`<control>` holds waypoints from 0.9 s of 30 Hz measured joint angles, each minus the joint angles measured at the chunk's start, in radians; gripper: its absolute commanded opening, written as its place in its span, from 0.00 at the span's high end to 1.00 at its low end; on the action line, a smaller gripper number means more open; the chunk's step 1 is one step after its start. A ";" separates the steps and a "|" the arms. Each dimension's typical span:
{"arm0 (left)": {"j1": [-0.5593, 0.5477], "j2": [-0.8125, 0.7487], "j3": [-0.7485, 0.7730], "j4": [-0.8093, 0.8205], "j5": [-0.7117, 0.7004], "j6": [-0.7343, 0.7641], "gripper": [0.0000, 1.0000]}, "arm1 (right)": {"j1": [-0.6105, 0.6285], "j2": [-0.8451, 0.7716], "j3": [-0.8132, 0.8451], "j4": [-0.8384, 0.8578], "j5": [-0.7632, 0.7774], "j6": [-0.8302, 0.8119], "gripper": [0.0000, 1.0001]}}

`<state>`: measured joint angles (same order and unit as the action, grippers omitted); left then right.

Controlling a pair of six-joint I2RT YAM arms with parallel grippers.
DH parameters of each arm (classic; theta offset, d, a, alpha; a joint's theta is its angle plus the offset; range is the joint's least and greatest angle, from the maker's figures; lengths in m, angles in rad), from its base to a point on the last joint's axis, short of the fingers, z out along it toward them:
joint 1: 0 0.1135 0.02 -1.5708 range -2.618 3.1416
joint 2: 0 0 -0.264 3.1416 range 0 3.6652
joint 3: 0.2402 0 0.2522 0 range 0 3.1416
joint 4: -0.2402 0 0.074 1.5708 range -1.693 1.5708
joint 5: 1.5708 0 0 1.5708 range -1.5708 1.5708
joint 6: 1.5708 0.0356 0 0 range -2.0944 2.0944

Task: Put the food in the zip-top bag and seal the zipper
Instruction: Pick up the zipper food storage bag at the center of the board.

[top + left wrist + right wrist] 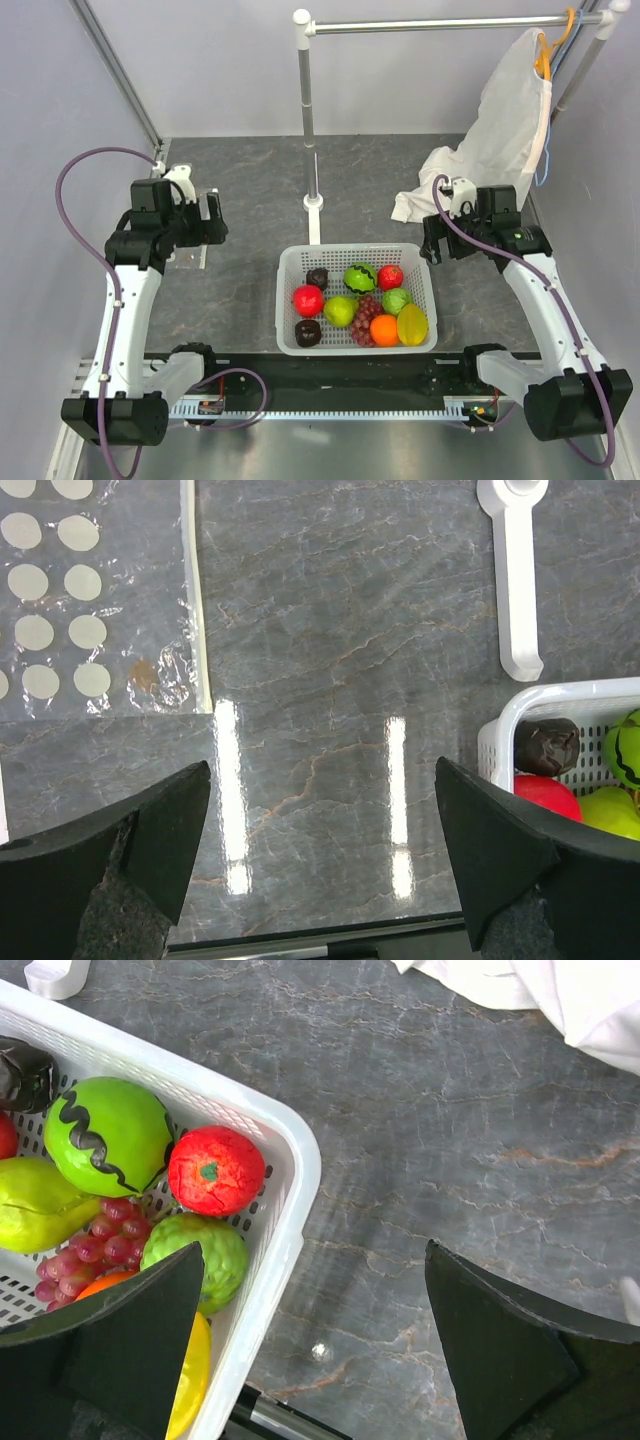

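Observation:
My left gripper should carry on moving toward the middle of the zipper and close there, because the bag's whitish zipper (195,590) lies free and runs across the direction this gripper closes in.
The food lies in a white mesh basket (290,262) at the table's front centre: a red apple (308,299), round green fruits (359,277), dark brown pieces (317,277), grapes and an orange. The clear dotted zip-top bag (60,590) lies flat under my left arm, its whitish zipper (198,600) along its right edge. My left gripper (322,780) is open and empty over bare table between bag and basket. My right gripper (312,1260) is open and empty, just right of the basket's rim (290,1150). A red fruit (215,1170) and a green one (108,1135) lie close by.
A white cloth garment (500,140) hangs from an orange hanger on a metal rail at the back right, its hem on the table. The rail's post (308,90) stands on a white foot (518,580) behind the basket. Grey walls close in left and right.

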<state>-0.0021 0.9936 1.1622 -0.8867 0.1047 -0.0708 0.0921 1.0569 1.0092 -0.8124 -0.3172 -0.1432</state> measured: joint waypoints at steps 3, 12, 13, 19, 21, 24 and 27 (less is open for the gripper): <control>0.000 0.037 0.011 -0.002 0.003 0.007 0.00 | 0.000 0.033 0.010 0.010 -0.012 -0.003 0.02; 0.000 0.234 0.108 -0.025 -0.057 0.057 0.00 | 0.033 0.124 0.072 0.057 -0.039 -0.003 0.02; 0.000 0.259 0.124 -0.029 -0.072 0.063 0.00 | 0.044 0.134 0.076 0.065 -0.040 -0.003 0.02; 0.000 0.430 0.231 -0.042 -0.169 0.097 0.01 | 0.127 0.194 0.078 0.109 -0.014 0.001 0.02; 0.000 0.496 0.264 -0.038 -0.199 0.113 0.05 | 0.160 0.213 0.079 0.127 0.003 0.008 0.02; 0.000 0.599 0.298 -0.028 -0.244 0.137 0.16 | 0.204 0.241 0.087 0.155 0.022 0.023 0.02; 0.000 0.703 0.320 0.001 -0.291 0.157 0.22 | 0.218 0.275 0.109 0.176 0.027 0.043 0.02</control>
<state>-0.0021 1.6970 1.4826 -0.8856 -0.1867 0.0860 0.3103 1.3323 1.1179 -0.6361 -0.2905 -0.0998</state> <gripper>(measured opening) 0.836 0.982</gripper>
